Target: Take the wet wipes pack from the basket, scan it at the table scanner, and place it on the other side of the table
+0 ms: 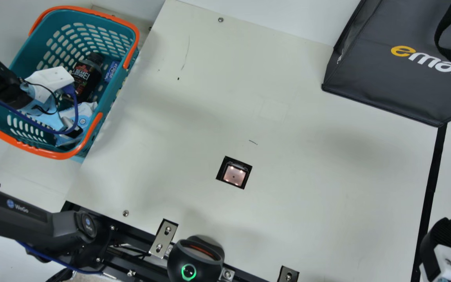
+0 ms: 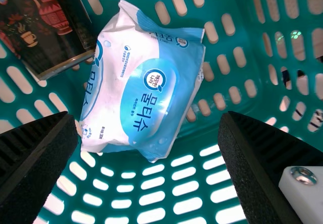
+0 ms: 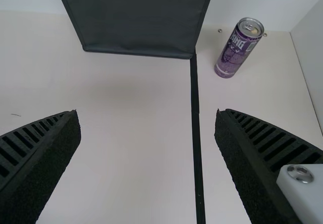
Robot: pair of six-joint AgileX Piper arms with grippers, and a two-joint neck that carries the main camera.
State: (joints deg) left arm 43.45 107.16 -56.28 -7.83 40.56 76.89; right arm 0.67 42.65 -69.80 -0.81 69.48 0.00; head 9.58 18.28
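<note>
The wet wipes pack (image 2: 143,85) should squeeze narrow between the robot's fingers and spread wide at its end when the robot lifts it, because the wrapper is creased (image 2: 130,22).
My left gripper (image 1: 67,127) reaches down into the teal basket (image 1: 112,98), above the wet wipes pack (image 1: 80,113), which it partly covers. In the left wrist view the blue and white wet wipes pack (image 2: 144,85) lies on the basket's bottom, and my left gripper (image 2: 149,156) stands open, its fingers on either side of the view and apart from the pack. The table scanner (image 1: 234,172) is set into the tabletop. At the main view's lower right is my right gripper (image 1: 442,235); the right wrist view has the right gripper (image 3: 147,156) open with nothing between its fingers.
A dark bottle (image 1: 86,76) and a small blue packet (image 1: 111,71) share the basket, with the dark bottle (image 2: 48,27) beside the pack. A grey bag (image 1: 386,78) stands at the far right, a purple can (image 3: 238,47) past the black tape line (image 3: 196,128).
</note>
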